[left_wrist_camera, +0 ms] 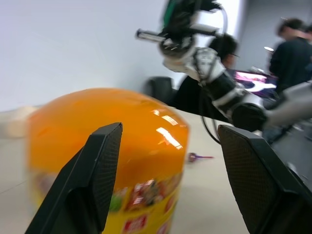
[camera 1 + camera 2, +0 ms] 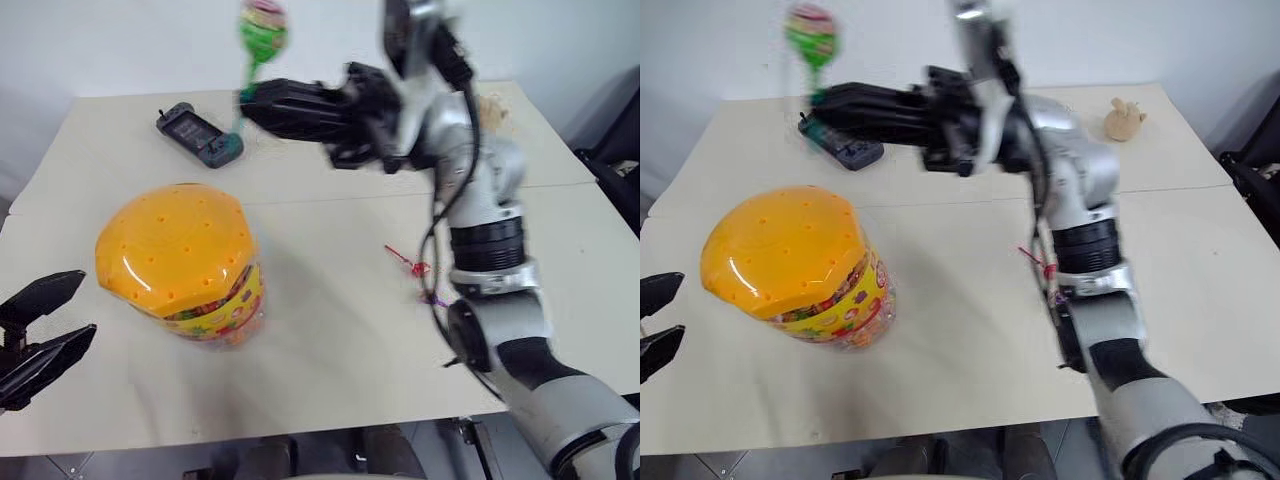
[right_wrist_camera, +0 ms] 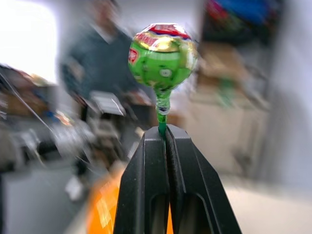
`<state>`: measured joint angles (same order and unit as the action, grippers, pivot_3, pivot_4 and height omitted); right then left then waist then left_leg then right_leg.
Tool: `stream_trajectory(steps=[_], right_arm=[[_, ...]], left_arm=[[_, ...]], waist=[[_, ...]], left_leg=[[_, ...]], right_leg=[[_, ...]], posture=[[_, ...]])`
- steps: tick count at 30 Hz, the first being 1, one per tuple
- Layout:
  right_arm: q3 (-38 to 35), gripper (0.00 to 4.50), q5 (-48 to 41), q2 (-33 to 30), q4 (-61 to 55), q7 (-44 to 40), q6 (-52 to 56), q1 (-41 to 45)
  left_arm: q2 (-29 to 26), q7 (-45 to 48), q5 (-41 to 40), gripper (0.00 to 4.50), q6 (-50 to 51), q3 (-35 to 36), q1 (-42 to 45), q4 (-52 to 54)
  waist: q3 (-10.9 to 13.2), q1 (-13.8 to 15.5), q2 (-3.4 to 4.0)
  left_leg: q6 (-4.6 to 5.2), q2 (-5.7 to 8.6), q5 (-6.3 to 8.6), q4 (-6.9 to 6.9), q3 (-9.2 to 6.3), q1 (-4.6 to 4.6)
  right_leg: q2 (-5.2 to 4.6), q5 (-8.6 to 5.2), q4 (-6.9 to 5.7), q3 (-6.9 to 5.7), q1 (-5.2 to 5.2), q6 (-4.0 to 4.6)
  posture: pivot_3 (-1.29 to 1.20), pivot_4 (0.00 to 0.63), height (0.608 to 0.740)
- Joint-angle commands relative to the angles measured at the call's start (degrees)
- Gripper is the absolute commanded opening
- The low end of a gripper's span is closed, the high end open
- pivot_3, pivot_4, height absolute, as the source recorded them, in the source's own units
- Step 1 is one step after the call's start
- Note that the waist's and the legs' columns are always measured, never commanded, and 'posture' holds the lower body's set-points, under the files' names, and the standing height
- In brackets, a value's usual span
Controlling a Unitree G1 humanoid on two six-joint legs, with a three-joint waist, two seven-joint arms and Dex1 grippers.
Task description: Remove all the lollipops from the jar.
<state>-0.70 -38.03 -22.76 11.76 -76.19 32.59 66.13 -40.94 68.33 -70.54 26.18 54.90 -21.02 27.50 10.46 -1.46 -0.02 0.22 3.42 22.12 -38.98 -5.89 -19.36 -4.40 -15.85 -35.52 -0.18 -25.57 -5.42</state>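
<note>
The green lollipop [image 2: 263,32] is out of the jar, so my right gripper should keep carrying it until it gets to the open tabletop [image 2: 1165,294] beside the purple lollipop.
The jar [image 2: 178,250], a clear tub with an orange domed lid and a yellow label band, stands on the table at the left. High above the table behind it, my right gripper [image 2: 243,100] is shut on the green stick of a lollipop [image 2: 263,28] in a green wrapper; the right wrist view has the same lollipop [image 3: 162,52] upright above the closed fingers [image 3: 146,161]. Two more lollipops lie on the table right of the jar, one red [image 2: 409,264] and one purple [image 2: 433,297]. My left gripper [image 2: 85,307] is open, just left of the jar and apart from it.
A black handheld device [image 2: 200,135] lies at the back of the table, under the raised lollipop. A small tan figure [image 2: 1124,118] sits at the back right. People [image 1: 292,46] stand beyond the table's right side. The table's front edge runs close below the jar.
</note>
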Motion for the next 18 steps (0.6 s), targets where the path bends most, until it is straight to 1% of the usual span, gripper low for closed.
stream_trajectory(steps=[1,2,3,5,6,8,11,13,15,18], right_arm=[[0.16,0.02,8.22,-13.53,0.44,-4.75,-5.11,-6.75],[0.75,0.02,10.23,-16.81,0.97,-5.8,-7.0,-8.62],[1.03,0.02,11.15,-18.62,1.07,-6.43,-8.11,-9.75],[1.03,0.02,18.91,-28.03,7.16,-8.11,-18.65,-16.86],[0.57,0.02,21.33,-31.39,9.5,-7.84,-21.19,-19.85],[0.16,0.02,23.5,-34.86,13.09,-6.67,-23.78,-23.35],[0.96,0.02,29.21,-38.68,22.72,-4.86,-35.07,-30.93],[1.37,0.02,31.65,-39.49,27.78,-3.61,-39.67,-33.83],[0.26,0.02,32.21,-39.08,30.79,-1.0,-43.09,-35.04],[-1.99,0.66,29.75,-37.3,33.91,-1.09,-44.55,-36.61]], left_arm=[[-1.77,1.33,-1.08,3.31,0.4,0.81,-0.98,3.26],[-2.08,1.65,-0.85,3.31,0.51,0.75,-1.09,3.44],[-2.13,1.92,-0.73,3.31,0.55,0.85,-1.36,3.67],[-2.49,3.71,0.23,3.31,0.77,0.21,-2.19,3.27],[-2.64,4.53,0.87,3.31,0.91,-0.12,-2.73,3.09],[-2.77,5.67,1.83,3.31,0.77,-0.51,-3.44,2.77],[-3.03,6.55,3.55,3.31,0.24,-2.03,-3.57,2.1],[-3.06,6.37,3.74,3.31,0.37,-2.33,-3.18,1.95],[-2.69,5.51,3.49,3.31,0.35,-2.04,-2.85,1.95],[-2.82,4.47,4.04,3.31,0.21,-1.15,-2.58,1.29]], waist=[[0.04,0.1,0.07],[0.05,0.07,0.09],[0.1,0.04,0.17],[0.22,-0.39,0.37],[0.22,-0.21,0.37],[0.27,-0.04,0.45],[0.3,-0.16,0.49],[0.3,-0.05,0.49],[0.31,-0.17,0.51],[0.31,-0.26,0.52]], left_leg=[[0.04,0.01,0.02,0.03,0.03,-0.03],[0.07,0.01,0.04,0.05,0.04,-0.09],[0.1,0.0,0.06,0.09,0.07,-0.12],[0.12,-0.01,0.08,0.1,0.29,-0.17],[0.12,-0.03,0.08,0.12,0.38,-0.19],[0.11,-0.07,0.09,0.13,0.37,-0.2],[0.09,-0.13,0.08,-0.01,0.65,-0.08],[0.06,-0.19,0.04,-0.04,0.87,0.15],[0.07,-0.19,-0.06,-0.09,1.0,0.2],[0.07,-0.19,-0.15,-0.1,1.46,0.48]], right_leg=[[0.0,0.0,0.02,0.01,-0.03,0.0],[-0.01,0.0,0.09,-0.01,-0.06,0.0],[0.0,0.0,0.15,-0.02,-0.07,0.0],[0.01,0.02,0.19,0.07,-0.2,-0.04],[0.02,0.02,0.18,0.09,-0.24,-0.06],[0.03,0.02,0.45,0.02,-0.23,-0.05],[0.04,0.07,0.4,0.1,-0.15,-0.14],[0.01,0.1,0.4,0.01,0.05,-0.2],[0.01,0.21,0.36,0.11,0.07,-0.3],[0.05,0.38,0.13,0.52,0.08,-0.31]], posture=[[0.0,0.15,0.74],[0.0,0.15,0.74],[0.0,0.15,0.74],[0.0,0.15,0.74],[0.0,0.15,0.74],[0.0,0.15,0.74],[0.0,0.15,0.74],[0.0,0.15,0.74],[0.0,0.15,0.74],[0.0,0.15,0.74]])
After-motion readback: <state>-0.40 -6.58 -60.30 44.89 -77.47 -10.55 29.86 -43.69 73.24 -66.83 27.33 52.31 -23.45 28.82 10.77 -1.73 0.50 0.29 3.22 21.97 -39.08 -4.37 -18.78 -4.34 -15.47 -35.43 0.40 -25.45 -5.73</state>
